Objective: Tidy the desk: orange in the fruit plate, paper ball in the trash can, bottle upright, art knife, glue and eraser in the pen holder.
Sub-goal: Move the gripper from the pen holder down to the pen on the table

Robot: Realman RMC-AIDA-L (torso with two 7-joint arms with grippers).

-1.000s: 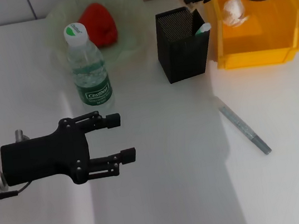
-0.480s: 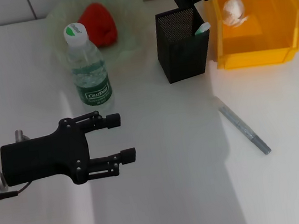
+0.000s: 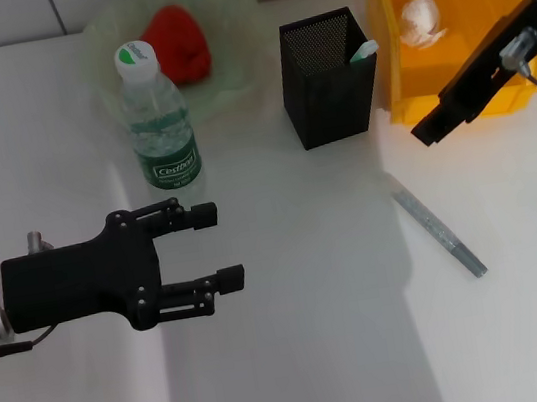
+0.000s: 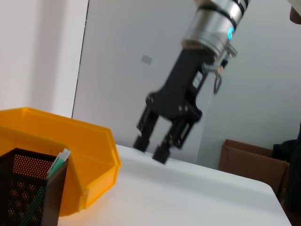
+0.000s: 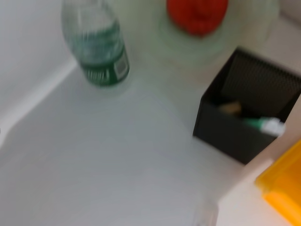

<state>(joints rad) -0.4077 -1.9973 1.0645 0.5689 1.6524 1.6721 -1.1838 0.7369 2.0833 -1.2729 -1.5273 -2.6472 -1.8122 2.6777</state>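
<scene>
My gripper will lower the art knife (image 3: pixel 438 228), and the knife will sink almost to its end, because the pen holder's sides are tall and there is room (image 3: pixel 319 50) beside the glue.
The orange (image 3: pixel 176 41) lies in the fruit plate (image 3: pixel 234 24) at the back. In front of the plate the bottle (image 3: pixel 157 117) stands upright. The pen holder (image 3: pixel 326 76) has the green-white glue (image 3: pixel 364 50) poking out; the right wrist view shows a tan eraser (image 5: pixel 230 108) inside it. The paper ball (image 3: pixel 420 18) rests in the trash can (image 3: pixel 456 102). A grey art knife (image 3: pixel 437 226) lies flat on the table. My right gripper (image 3: pixel 428 132) hovers at the bin's front edge, above the knife's far end; in the left wrist view the right gripper (image 4: pixel 150 148) is open and empty. My left gripper (image 3: pixel 219 245) is open near the front left.
The white table (image 3: pixel 322 355) runs to a wall behind the plate. A cardboard box (image 4: pixel 249 160) stands off the table's far side in the left wrist view.
My right gripper has swung from above the pen holder's back corner forward and to the right, to the front of the trash can. The left arm has not moved.
</scene>
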